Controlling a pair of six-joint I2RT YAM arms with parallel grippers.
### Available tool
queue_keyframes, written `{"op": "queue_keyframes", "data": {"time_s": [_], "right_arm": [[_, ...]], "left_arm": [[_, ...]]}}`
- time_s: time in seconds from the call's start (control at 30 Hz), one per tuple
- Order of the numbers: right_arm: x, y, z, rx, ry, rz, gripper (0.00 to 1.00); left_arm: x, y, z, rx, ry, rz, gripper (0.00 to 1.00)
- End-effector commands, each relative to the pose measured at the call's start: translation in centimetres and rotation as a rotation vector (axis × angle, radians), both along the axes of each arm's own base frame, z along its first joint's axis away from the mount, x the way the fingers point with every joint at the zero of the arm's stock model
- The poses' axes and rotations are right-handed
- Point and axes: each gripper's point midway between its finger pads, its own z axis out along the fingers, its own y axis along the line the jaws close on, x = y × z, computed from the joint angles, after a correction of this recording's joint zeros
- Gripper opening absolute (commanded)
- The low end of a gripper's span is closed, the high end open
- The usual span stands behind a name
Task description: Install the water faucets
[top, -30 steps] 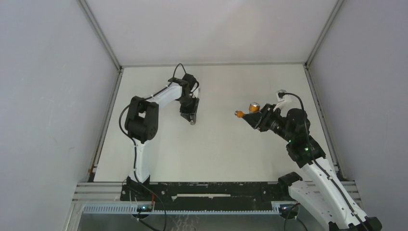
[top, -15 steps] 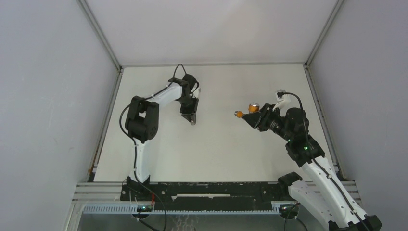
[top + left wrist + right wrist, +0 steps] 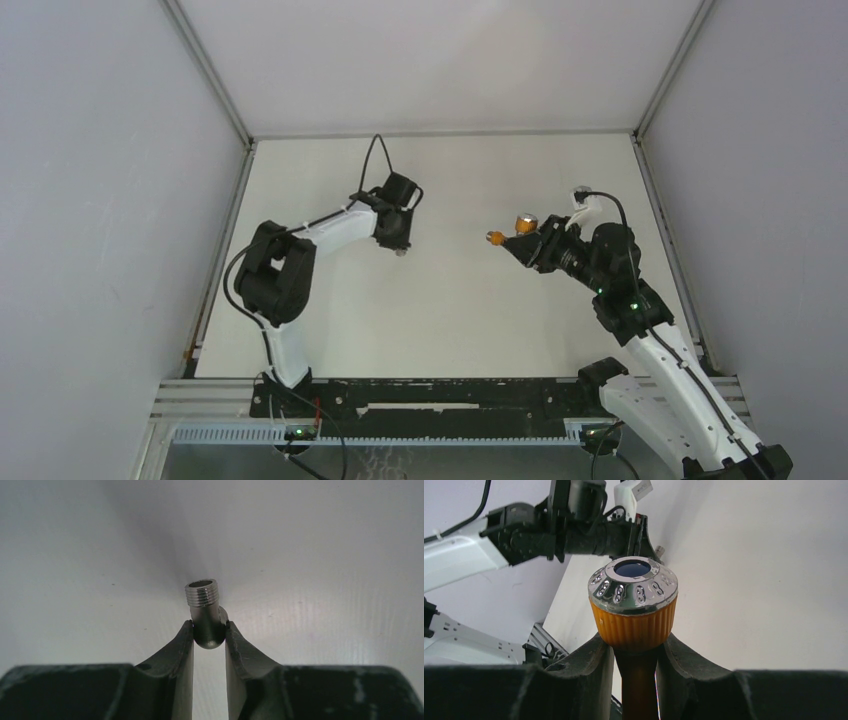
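Note:
The fitting's threaded end [image 3: 202,594] points at a slant from my left gripper's fingers. I should put the fitting down, line the gripper up and grip the rounded bend [image 3: 209,638] squarely.
My left gripper [image 3: 209,630] is shut on a small grey metal fitting [image 3: 205,611], a bent piece whose threaded open end points away from the fingers. In the top view the left gripper [image 3: 399,246] hangs over the table's middle left, the fitting [image 3: 400,252] showing at its tip. Held above the table's right half, the orange tap body [image 3: 634,615] with its silvery round cap sits between the fingers of my right gripper [image 3: 634,647], which is shut on the stem. The top view shows this gripper [image 3: 524,240] carrying the tap body [image 3: 520,227], the orange ends pointing left toward the left gripper.
White walls and aluminium posts [image 3: 208,70] enclose the white table [image 3: 450,310] on three sides. A black rail [image 3: 440,395] with the arm bases runs along the near edge. In the right wrist view the left arm [image 3: 524,527] shows beyond the tap.
The left arm has swung, its elbow dropping toward the near left, and its gripper has tightened on the fitting. The right arm holds still with the tap body.

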Motion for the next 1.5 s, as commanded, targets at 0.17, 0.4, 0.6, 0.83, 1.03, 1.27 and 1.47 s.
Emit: {"op": "queue_keyframes", "data": {"time_s": [0.17, 0.4, 0.6, 0.83, 1.03, 1.27, 1.47], "right_arm": [[0.1, 0.3, 3.5, 0.033, -0.1, 0.017, 0.0], [0.1, 0.1, 3.5, 0.027, -0.101, 0.01, 0.0], [0.0, 0.0, 3.5, 0.026, -0.102, 0.007, 0.0], [-0.1, -0.1, 3.6, 0.025, -0.105, 0.004, 0.0], [-0.1, -0.1, 3.3, 0.021, -0.097, 0.006, 0.0], [-0.1, -0.1, 3.4, 0.022, -0.102, 0.006, 0.0], [-0.1, 0.0, 3.4, 0.023, -0.1, 0.007, 0.0]], "left_arm": [[0.8, -3.9, 1.0, -0.086, -0.3, 0.101, 0.0], [0.3, -4.2, 0.2, -0.081, -0.286, 0.122, 0.0], [0.0, -4.0, -0.9, -0.043, -0.241, 0.116, 0.23], [-0.3, -4.1, -1.6, -0.033, -0.213, 0.11, 0.4], [-0.3, -4.1, -1.3, -0.038, -0.214, 0.109, 0.52], [-0.6, -4.2, -0.4, -0.032, -0.188, 0.091, 0.7], [-1.4, -4.5, 0.2, -0.036, -0.1, 0.109, 0.68]]}}
